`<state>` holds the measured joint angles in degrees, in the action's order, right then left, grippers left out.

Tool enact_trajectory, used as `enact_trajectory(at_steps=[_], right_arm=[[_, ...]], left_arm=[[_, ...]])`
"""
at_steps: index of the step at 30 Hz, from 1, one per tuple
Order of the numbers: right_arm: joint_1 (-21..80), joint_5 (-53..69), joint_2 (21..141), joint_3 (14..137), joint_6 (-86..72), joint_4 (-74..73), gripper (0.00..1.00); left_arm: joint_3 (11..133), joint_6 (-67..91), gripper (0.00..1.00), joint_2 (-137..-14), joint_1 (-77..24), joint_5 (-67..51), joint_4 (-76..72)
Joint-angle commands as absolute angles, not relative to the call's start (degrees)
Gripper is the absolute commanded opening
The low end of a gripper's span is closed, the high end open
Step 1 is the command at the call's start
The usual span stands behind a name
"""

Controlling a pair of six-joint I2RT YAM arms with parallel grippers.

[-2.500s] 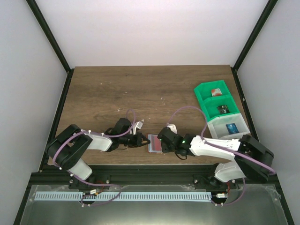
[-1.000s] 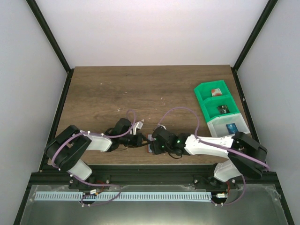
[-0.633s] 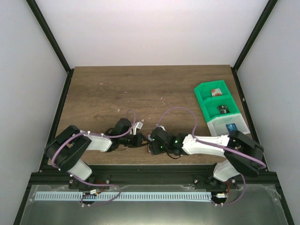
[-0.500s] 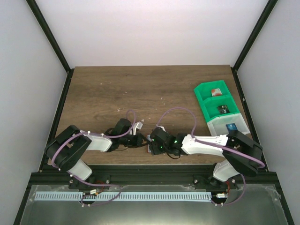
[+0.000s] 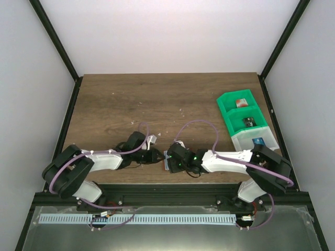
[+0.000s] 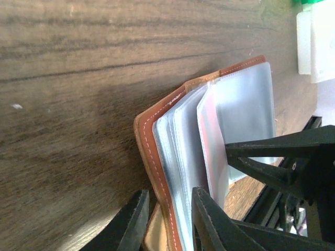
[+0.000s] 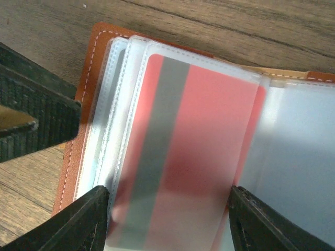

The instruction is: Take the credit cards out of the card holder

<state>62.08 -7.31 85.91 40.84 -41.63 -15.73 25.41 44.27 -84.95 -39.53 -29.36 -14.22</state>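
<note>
The clear sleeves slope up toward the red card's raised sleeve (image 6: 211, 138). Next, my left gripper pushes their face (image 6: 189, 138) down flat while my right gripper flips that sleeve over.
The card holder (image 5: 166, 161) lies open near the table's front edge, with its brown leather cover (image 6: 152, 141) and clear sleeves fanned out. A red credit card (image 7: 209, 130) with a grey stripe sits in a raised sleeve. My right gripper (image 7: 168, 191) spans that sleeve, its fingers against both long edges of the card. My left gripper (image 6: 170, 193) straddles the holder's cover and a few sleeves. Its jaws are parted, with a gap on the outer side. In the top view both grippers (image 5: 156, 157) (image 5: 171, 161) meet at the holder.
Two green bins (image 5: 238, 102) (image 5: 247, 122) and a white bin (image 5: 256, 141) stand in a row at the right, each with one card in it. The table's front rail runs just in front of the holder. The white bin's corner (image 6: 314, 42) shows in the left wrist view.
My right gripper has slid left over the holder and onto the red card's sleeve. My left jaws have parted from shut. The holder has shifted slightly left.
</note>
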Motion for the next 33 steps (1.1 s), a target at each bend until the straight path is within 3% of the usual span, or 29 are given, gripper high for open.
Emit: enact_trajectory(at_steps=[1,4,8,15,24,33], right_arm=[[62.7,-9.3,84.8,41.7,-42.1,-15.7,0.63],[62.7,-9.3,84.7,41.7,-42.1,-15.9,0.63],[62.7,-9.4,84.7,41.2,-42.4,-15.7,0.63],[62.7,-9.5,83.7,40.0,-42.7,-14.4,0.61],[62.8,-9.4,83.5,39.2,-43.1,-13.6,0.61],[62.7,-9.7,82.8,39.3,-42.9,-13.8,0.63]], left_arm=[[27.3,41.6,0.23,-83.1,-39.6,-25.9,-10.0],[28.4,40.7,0.24,-82.7,-39.7,-23.2,-6.5],[31.2,39.6,0.35,-78.6,-40.0,-18.6,-0.3],[33.5,41.9,0.35,-73.8,-42.1,-19.6,-0.6],[30.1,44.7,0.00,-82.2,-42.7,-23.3,-10.4],[28.2,44.5,0.00,-89.0,-42.8,-24.6,-16.3]])
